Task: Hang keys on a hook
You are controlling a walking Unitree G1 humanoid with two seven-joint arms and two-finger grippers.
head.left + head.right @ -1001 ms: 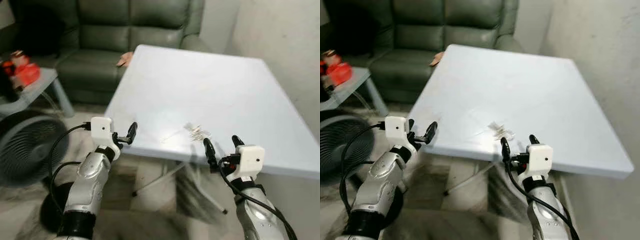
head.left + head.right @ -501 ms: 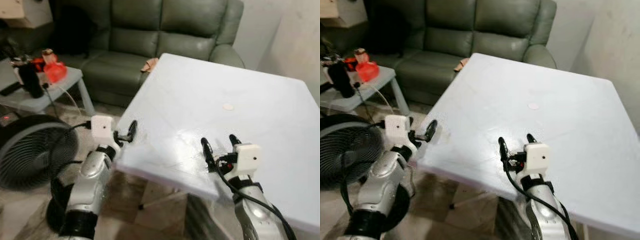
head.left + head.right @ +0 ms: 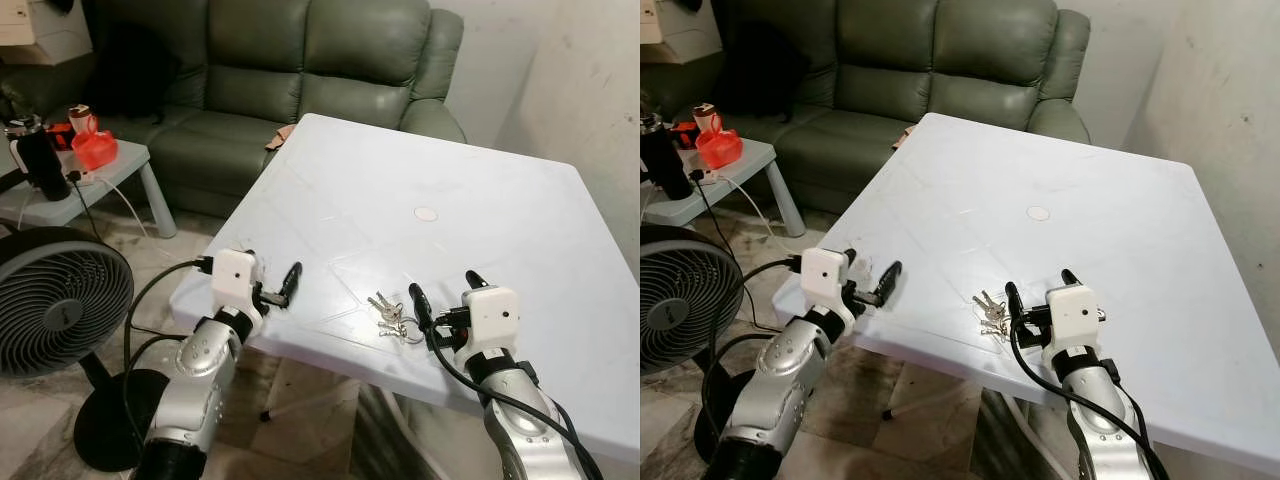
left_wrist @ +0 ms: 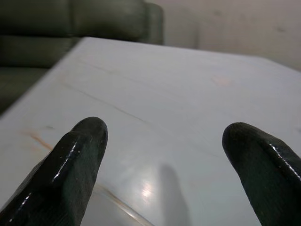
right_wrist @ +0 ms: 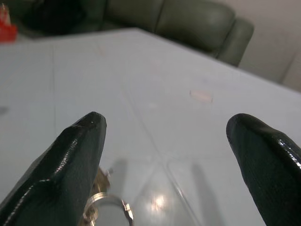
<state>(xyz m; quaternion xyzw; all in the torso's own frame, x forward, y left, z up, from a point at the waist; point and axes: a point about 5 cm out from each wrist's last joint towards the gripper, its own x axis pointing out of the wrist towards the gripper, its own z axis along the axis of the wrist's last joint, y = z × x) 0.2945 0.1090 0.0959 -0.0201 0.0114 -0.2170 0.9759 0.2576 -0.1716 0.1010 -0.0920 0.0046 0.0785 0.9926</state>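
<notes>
My gripper will leave the upper keys (image 3: 384, 306) behind when it lifts the ring, because the upper keys spread away from the ring and lower keys (image 3: 409, 331).
A small bunch of silver keys (image 3: 390, 312) on a ring lies flat on the white table (image 3: 450, 170), near its front edge. My right gripper (image 3: 443, 292) hovers low over the table just right of the keys, open, with its left finger close beside them. In the right wrist view the key ring (image 5: 110, 209) sits next to that finger (image 5: 70, 165), untouched. My left gripper (image 3: 870, 270) is open and holds nothing at the table's front left corner, well left of the keys. The left wrist view shows bare tabletop between its fingers (image 4: 70, 165).
A small round disc (image 3: 426, 213) lies mid-table. A green sofa (image 3: 280, 60) stands behind the table. At the left are a floor fan (image 3: 60, 300) and a low side table (image 3: 100, 170) with a black bottle and a red object. A wall (image 3: 590, 90) runs along the right.
The whole view has shifted and sharpened as I came nearer the table. Both grippers now reach over its front edge, and the keys lie just left of the right gripper. Both stay open.
</notes>
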